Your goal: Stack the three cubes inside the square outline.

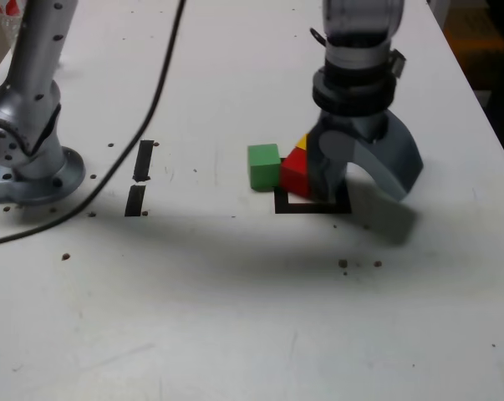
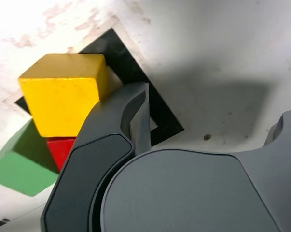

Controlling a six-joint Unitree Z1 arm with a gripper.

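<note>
The robot's gripper should push the cubes clear of the square outline's edge point(image 1: 281, 199), because they crowd over it, and then come from the green cube's side point(image 1: 251, 169).
A yellow cube point(image 2: 63, 92) stands on the table behind a red cube point(image 2: 62, 150); in the exterior view only a sliver of the yellow cube point(image 1: 302, 142) shows above the red cube point(image 1: 293, 173). These cubes stand at the exterior view's left edge of the square outline point(image 1: 312, 205), also seen as black tape point(image 2: 131, 72). The green cube point(image 1: 264, 165) rests on the table against the red one, outside the outline point(image 2: 20, 166). My gripper point(image 1: 364, 180) is open over the outline, nothing between its fingers. One finger point(image 2: 135, 116) stands down right beside the yellow and red cubes.
Two short black tape strips point(image 1: 141, 175) lie to the exterior view's left. The arm's base point(image 1: 30, 167) and a black cable point(image 1: 143, 125) are at far left. The table edge runs along the exterior view's right.
</note>
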